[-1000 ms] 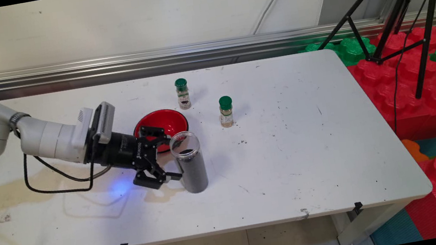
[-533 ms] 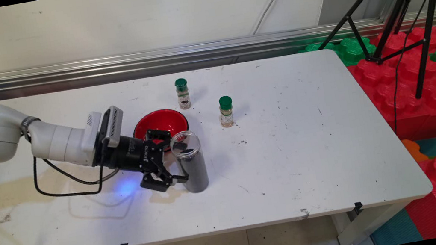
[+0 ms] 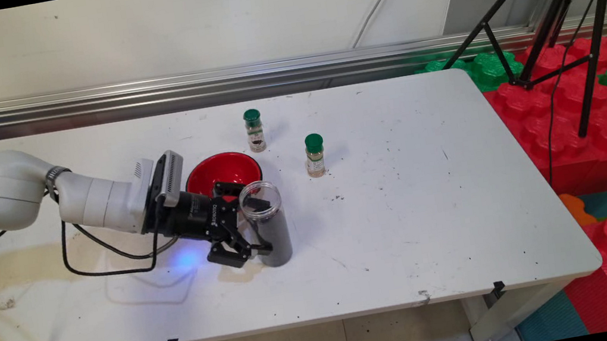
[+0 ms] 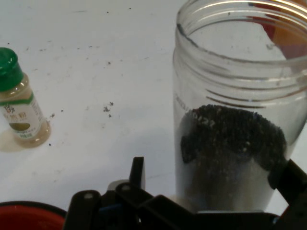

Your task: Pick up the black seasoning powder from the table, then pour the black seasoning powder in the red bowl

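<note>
The jar is open with its dark grains (image 3: 276,236) lying heaped and sloping (image 4: 240,122), so the grains will run out in a stream when the robot pours.
A clear open jar (image 3: 269,223) about half full of dark grains stands upright on the white table (image 3: 417,207), just in front of a red bowl (image 3: 222,170). My gripper (image 3: 256,225) lies low and tilted somewhat downward, coming from the left. It is open, with one finger on each side of the jar's lower body. In the hand view the jar (image 4: 235,120) fills the right half. The left finger (image 4: 136,172) stands apart from the jar's wall, while the right finger (image 4: 288,177) is close against the other side. The bowl's rim (image 4: 29,218) shows at the bottom left.
Two small green-capped spice bottles stand behind: one (image 3: 254,130) beyond the bowl, one (image 3: 314,155) (image 4: 19,103) to its right. Red and green foam blocks (image 3: 571,112) and a black tripod (image 3: 567,4) stand off the table's right end. Black cables (image 3: 105,254) hang under the arm.
The arm has slid rightward along the table, bringing the open fingers from just left of the jar to either side of it. The jar, bowl and bottles have stayed in place.
</note>
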Controlling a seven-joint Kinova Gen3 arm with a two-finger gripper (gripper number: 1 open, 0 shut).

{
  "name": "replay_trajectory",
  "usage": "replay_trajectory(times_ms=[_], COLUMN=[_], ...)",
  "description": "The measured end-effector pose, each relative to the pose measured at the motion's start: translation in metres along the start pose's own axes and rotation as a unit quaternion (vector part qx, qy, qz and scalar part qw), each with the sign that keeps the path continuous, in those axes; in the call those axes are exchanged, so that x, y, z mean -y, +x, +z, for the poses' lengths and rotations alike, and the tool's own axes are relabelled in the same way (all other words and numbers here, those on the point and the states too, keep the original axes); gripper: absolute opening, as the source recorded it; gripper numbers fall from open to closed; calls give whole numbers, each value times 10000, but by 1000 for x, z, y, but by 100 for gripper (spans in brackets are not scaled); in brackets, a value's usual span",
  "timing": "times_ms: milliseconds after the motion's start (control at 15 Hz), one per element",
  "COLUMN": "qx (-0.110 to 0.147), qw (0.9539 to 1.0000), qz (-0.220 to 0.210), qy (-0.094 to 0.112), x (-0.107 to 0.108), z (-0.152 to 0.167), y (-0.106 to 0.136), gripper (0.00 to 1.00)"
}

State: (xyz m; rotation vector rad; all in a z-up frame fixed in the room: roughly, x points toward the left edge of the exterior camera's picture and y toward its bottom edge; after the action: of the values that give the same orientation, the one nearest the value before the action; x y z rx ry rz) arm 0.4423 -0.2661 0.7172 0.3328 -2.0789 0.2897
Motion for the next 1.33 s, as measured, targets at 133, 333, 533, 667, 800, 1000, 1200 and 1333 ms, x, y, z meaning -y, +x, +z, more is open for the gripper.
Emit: replay_trajectory(times_ms=[133,333,533,667,800,1000,1200,1333], qx=[-11,-21,-35,-39,-40,-46,-68,-95], qw=[10000,10000,10000,10000,10000,10000,10000,9999], qz=[-2,8,28,34,37,28,7,-3], qy=[2,7,14,15,11,-5,-22,-34], x=[0,-1,-1,-1,-2,-4,-7,-8], z=[3,7,10,11,12,12,10,7], y=[0,-1,-2,-3,-3,-3,-1,2], gripper=[100,100,0,0,0,0,0,0])
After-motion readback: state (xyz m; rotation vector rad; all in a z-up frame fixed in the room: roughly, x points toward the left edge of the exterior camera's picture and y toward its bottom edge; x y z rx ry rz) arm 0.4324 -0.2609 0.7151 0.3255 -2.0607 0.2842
